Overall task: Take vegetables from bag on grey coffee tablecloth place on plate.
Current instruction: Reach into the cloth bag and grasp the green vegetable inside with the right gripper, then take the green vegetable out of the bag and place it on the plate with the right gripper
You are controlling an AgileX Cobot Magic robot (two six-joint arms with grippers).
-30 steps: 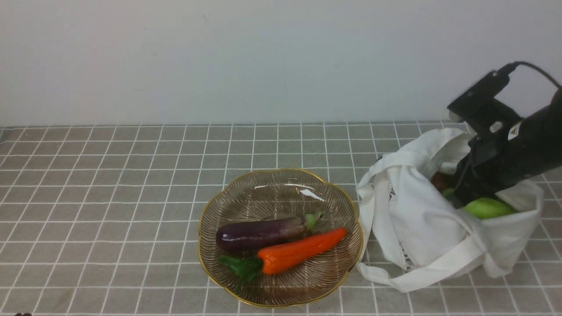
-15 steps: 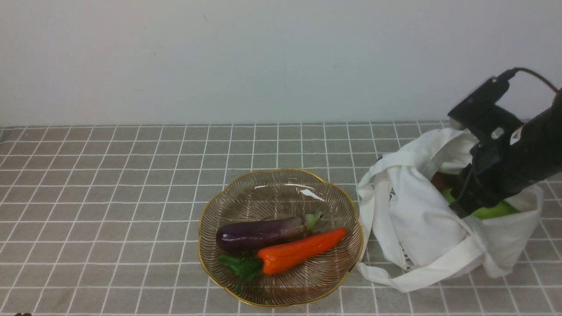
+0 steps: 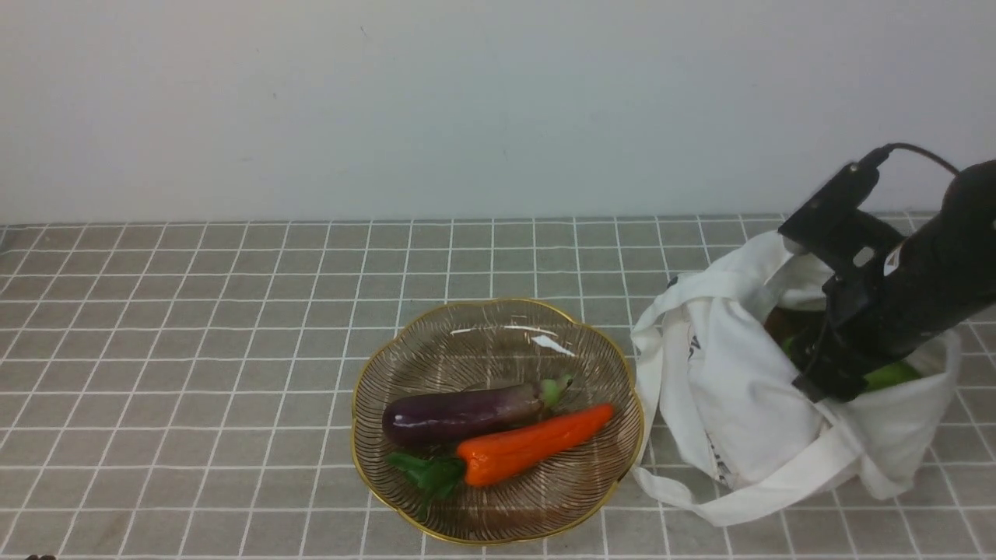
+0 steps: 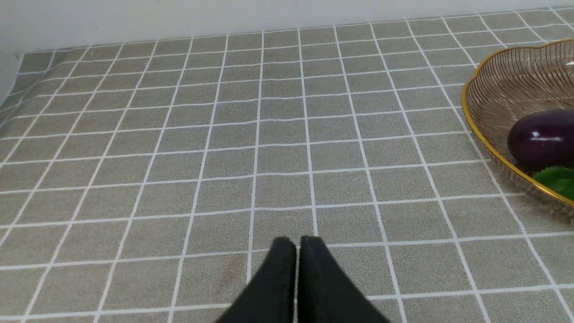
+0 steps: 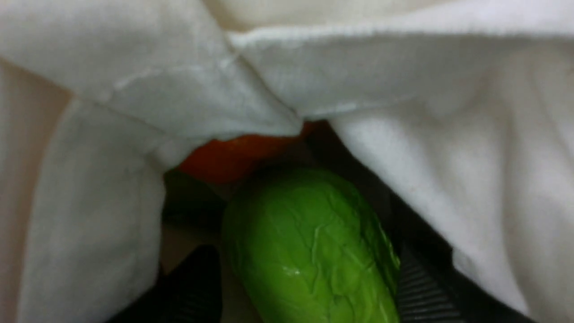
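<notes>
The white bag (image 3: 752,397) should still have a dark vegetable in it when I take the green vegetable out, because a dark piece (image 5: 352,161) can be seen next to the orange item.
The green vegetable (image 5: 314,251) lies inside the white bag (image 3: 747,397), and only a sliver of it (image 3: 893,375) shows in the front view. My right gripper (image 5: 305,273) is deep in the bag. It is open, with one finger on each side of the vegetable; the ribbed pad (image 5: 419,291) is close against it. The plate (image 3: 498,311) stands left of the bag on the grey tablecloth (image 3: 194,350). My left gripper (image 4: 297,244) is shut and empty over bare cloth, left of the plate (image 4: 484,134).
A purple eggplant (image 3: 459,412) and an orange carrot (image 3: 529,447) lie on the plate. An orange item (image 5: 233,157) sits in the bag beyond the green vegetable. The bag's cloth folds close around my right gripper. A white wall stands behind the table.
My right arm has moved down and deeper into the bag. It now covers more of the green vegetable in the front view. The plate and its contents have not moved.
</notes>
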